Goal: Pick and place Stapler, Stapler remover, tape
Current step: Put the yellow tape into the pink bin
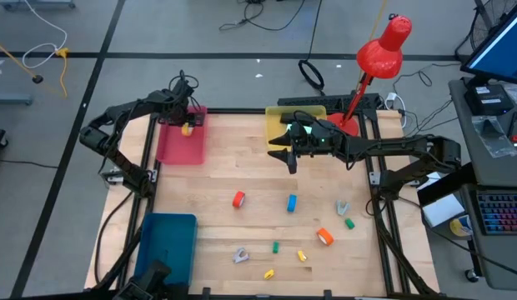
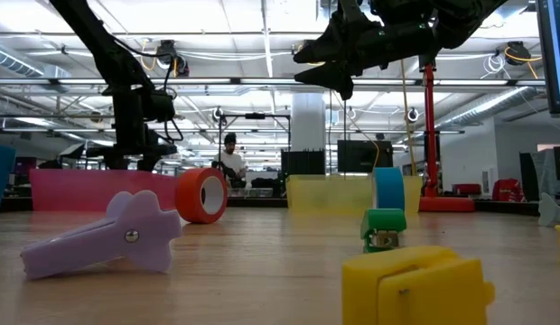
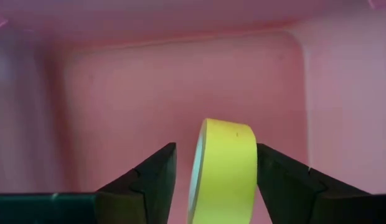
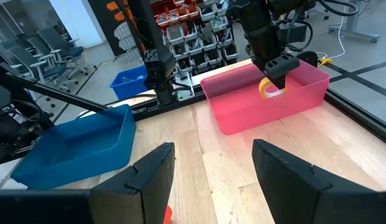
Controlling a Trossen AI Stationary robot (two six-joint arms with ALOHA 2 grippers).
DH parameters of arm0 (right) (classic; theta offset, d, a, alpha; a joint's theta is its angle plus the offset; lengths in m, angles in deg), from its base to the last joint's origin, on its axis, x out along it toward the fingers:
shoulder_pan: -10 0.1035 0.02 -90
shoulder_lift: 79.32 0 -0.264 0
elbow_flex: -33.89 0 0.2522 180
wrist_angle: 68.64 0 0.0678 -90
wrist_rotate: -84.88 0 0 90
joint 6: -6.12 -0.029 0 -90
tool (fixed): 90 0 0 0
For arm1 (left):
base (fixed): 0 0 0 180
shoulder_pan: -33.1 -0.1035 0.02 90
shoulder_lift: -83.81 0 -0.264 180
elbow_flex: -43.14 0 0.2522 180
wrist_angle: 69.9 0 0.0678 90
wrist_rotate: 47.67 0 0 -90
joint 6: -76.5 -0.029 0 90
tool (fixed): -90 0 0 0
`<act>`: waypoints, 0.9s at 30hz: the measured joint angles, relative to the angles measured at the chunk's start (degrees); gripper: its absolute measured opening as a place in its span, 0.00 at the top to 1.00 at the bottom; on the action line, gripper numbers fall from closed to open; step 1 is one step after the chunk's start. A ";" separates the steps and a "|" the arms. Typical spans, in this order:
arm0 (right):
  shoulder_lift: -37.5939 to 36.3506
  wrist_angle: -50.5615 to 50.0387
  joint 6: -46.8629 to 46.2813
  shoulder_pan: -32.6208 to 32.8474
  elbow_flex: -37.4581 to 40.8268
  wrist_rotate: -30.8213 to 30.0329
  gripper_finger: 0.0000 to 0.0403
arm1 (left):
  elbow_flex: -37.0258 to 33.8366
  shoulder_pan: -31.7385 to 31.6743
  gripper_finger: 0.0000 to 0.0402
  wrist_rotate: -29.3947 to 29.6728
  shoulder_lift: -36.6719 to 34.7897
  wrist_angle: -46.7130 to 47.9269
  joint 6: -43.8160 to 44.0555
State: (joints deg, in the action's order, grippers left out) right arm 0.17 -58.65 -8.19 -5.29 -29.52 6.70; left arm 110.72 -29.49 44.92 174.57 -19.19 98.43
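My left gripper has the yellow tape roll slanted between its fingers, with a gap (image 3: 185, 158) beside one finger. Next, I will close the fingers so the roll (image 3: 226, 171) sits squarely between them, then open them again in the pink bin.
My left gripper (image 1: 187, 123) hangs open inside the pink bin (image 1: 182, 148) at the table's far left. The yellow tape roll (image 3: 225, 165) stands on edge between its fingers. A strip of pink shows between the roll and one finger (image 3: 157, 171). The roll also shows under that gripper in the right wrist view (image 4: 271, 89). My right gripper (image 1: 292, 158) is open and empty, in the air in front of the yellow bin (image 1: 275, 125). The red (image 1: 238, 199), blue (image 1: 292, 202) and orange (image 1: 325, 237) tape rolls lie on the table. My left gripper comes down from above around the yellow tape roll. One finger (image 3: 280, 180) lies right against the roll's flat side, and I cannot tell whether it touches. The other finger stands clear of it. Whether the roll rests on the bin floor is hidden.
A lavender staple remover (image 1: 240, 255) and a grey one (image 1: 343, 207) lie on the near half of the table. Small green (image 1: 348, 223) and yellow (image 1: 268, 273) stapler-like blocks lie around them. A blue bin (image 1: 167, 242) sits near left. A red lamp (image 1: 379, 54) stands far right.
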 joint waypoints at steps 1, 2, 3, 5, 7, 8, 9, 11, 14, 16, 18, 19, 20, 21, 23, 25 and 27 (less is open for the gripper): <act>0.00 0.00 0.00 0.00 0.00 0.00 0.48 | 0.00 0.00 0.48 0.00 0.00 0.01 0.00; 0.00 0.00 0.00 0.00 0.00 -0.01 0.48 | 0.00 0.00 0.49 -0.02 0.00 0.02 -0.02; 0.00 0.00 0.00 0.00 0.00 -0.01 0.48 | 0.00 0.00 0.51 -0.02 0.00 0.02 0.00; 0.00 0.00 0.00 0.00 0.00 0.00 0.48 | 0.00 0.00 0.57 -0.11 0.00 0.04 -0.01; 0.00 0.00 0.00 0.00 0.00 -0.01 0.48 | 0.00 0.00 0.66 -0.50 0.00 0.09 -0.15; 0.00 -0.01 0.01 0.00 0.00 0.00 0.48 | 0.00 0.00 0.71 -0.65 -0.01 0.11 -0.24; 0.00 0.00 0.00 0.00 0.00 0.00 0.48 | 0.00 0.00 0.74 -0.81 -0.02 0.15 -0.23; 0.00 0.00 0.03 0.00 0.00 0.00 0.48 | 0.00 0.00 0.74 -1.06 -0.04 0.15 -0.25; 0.00 0.00 0.15 0.00 0.00 0.00 0.48 | 0.00 0.00 0.74 -2.94 -0.05 -0.01 -0.19; 0.00 0.00 0.17 0.00 0.00 0.00 0.48 | 0.00 -0.24 0.74 -6.24 -0.11 -0.63 0.22; 0.00 -0.02 0.17 0.00 0.00 0.00 0.48 | 0.00 -0.72 0.74 -9.87 -0.37 -2.00 0.72; 0.00 -0.01 0.18 0.00 0.00 0.00 0.48 | 0.00 -0.99 0.74 -11.33 -0.45 -3.11 0.84; 0.00 -0.02 0.17 0.00 0.00 0.00 0.48 | 0.00 -1.33 0.74 -12.50 -0.48 -4.13 0.85; 0.00 -0.01 0.17 0.00 0.00 0.00 0.48 | 0.02 -1.70 0.74 -13.44 -0.48 -4.75 0.97; 0.00 0.00 0.15 0.00 0.00 0.00 0.48 | 0.02 -2.20 0.74 -13.67 -0.48 -4.83 1.52; 0.00 0.00 0.11 0.00 0.00 0.02 0.48 | 0.02 -2.55 0.74 -12.69 -0.48 -4.21 1.73; 0.00 0.00 0.17 0.00 0.00 0.02 0.48 | 0.02 -2.71 0.74 -11.57 -0.47 -3.89 1.10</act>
State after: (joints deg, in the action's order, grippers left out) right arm 0.17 -58.65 -8.01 -5.29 -29.52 6.72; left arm 110.75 -32.20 33.36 174.11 -23.08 99.53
